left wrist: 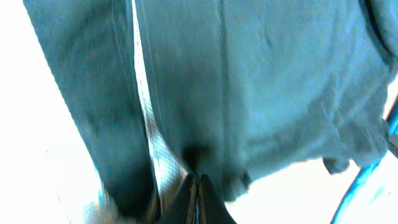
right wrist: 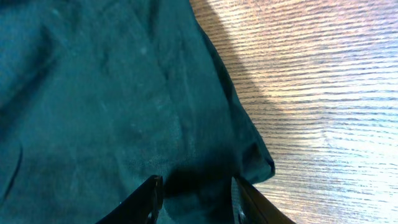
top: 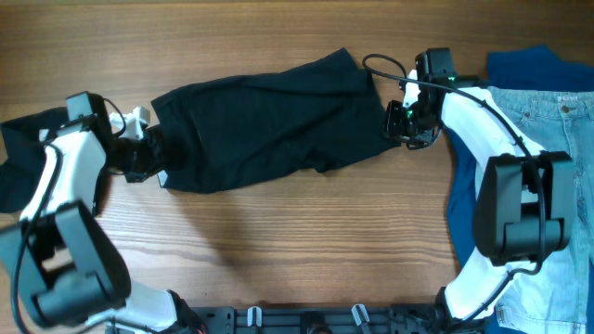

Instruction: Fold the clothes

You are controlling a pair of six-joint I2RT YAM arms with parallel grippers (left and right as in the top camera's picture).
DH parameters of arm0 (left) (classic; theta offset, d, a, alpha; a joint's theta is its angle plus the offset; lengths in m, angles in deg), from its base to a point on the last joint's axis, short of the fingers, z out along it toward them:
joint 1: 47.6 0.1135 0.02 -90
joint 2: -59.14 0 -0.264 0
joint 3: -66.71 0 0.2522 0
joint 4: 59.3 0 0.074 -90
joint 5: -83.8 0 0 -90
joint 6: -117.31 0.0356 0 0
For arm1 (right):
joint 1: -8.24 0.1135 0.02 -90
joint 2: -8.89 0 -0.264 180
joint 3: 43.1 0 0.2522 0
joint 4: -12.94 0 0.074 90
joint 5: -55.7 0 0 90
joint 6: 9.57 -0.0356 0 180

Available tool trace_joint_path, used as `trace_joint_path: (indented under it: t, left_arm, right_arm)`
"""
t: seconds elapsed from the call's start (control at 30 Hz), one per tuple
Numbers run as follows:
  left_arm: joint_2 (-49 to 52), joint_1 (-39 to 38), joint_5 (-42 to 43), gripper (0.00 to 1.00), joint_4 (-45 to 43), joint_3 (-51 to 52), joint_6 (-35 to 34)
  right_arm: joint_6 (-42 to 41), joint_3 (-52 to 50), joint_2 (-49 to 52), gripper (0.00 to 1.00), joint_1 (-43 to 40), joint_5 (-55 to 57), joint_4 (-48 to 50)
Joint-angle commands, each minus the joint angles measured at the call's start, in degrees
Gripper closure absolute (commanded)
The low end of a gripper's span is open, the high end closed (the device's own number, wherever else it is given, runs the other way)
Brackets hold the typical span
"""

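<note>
The black shorts [top: 269, 130] lie at a slant across the wood. My right gripper should pull their near corner toward the wood's front edge, then straighten their far corner [top: 345, 61] before folding.
The large black shorts [top: 269, 121] lie spread across the middle of the wooden table [top: 306, 241]. My left gripper [top: 151, 167] is at their left end. In the left wrist view its fingers [left wrist: 198, 191] are pressed together on the edge of the shorts [left wrist: 280, 93]. My right gripper [top: 402, 125] is at their right end. In the right wrist view its fingers [right wrist: 196, 193] are open and straddle the cloth [right wrist: 93, 93] near its corner, which lies flat on the wood.
Light-blue jeans [top: 557, 130] lie at the right edge over a blue garment [top: 524, 67]. Another black garment [top: 11, 162] lies at the far left under my left arm. The arm bases stand along the front edge.
</note>
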Motion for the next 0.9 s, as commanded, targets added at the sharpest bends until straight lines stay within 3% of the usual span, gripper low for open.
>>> trace_joint_path:
  t: [0.0,0.17,0.2,0.3,0.43,0.6,0.73,0.83,0.87]
  left_arm:
    - [-2.7,0.1,-4.9,0.96,6.4,-0.7,1.2]
    - [-2.2,0.1,-12.9,0.94,9.0,0.7,-1.3]
    - [-2.2,0.2,-13.0,0.87,6.1,0.7,-2.2]
    - [-2.2,0.1,-12.6,0.77,1.1,0.7,-5.9]
    - [-2.2,-0.6,-11.7,0.76,0.8,0.7,-5.1]
    - [-2.2,-5.4,-11.9,0.69,-2.2,5.2,-5.1]
    - [-2.1,-9.2,-17.8,0.73,-9.6,11.6,-7.0]
    - [-2.1,-9.0,-23.0,0.61,-15.5,16.2,-12.7]
    - [-2.1,-8.9,-23.1,0.6,-16.7,17.1,-13.5]
  right_arm:
    - [0.0,-0.5,2.6,0.59,0.2,-0.9,0.2]
    - [-0.2,-0.5,4.5,0.59,0.2,-0.9,0.4]
    - [-0.2,-0.5,4.5,0.59,0.2,-0.9,0.6]
    - [-0.2,-0.5,4.6,0.58,0.2,0.4,0.6]
    - [-2.9,-1.8,6.0,0.61,0.0,5.7,-0.8]
    - [6.3,1.5,0.0,0.48,0.0,-4.0,-1.1]
    - [2.5,2.7,-7.9,0.41,0.0,-2.2,2.4]
    - [1.7,1.9,-7.4,0.22,0.0,0.0,1.6]
    - [1.7,1.2,-6.8,0.2,0.0,0.4,1.7]
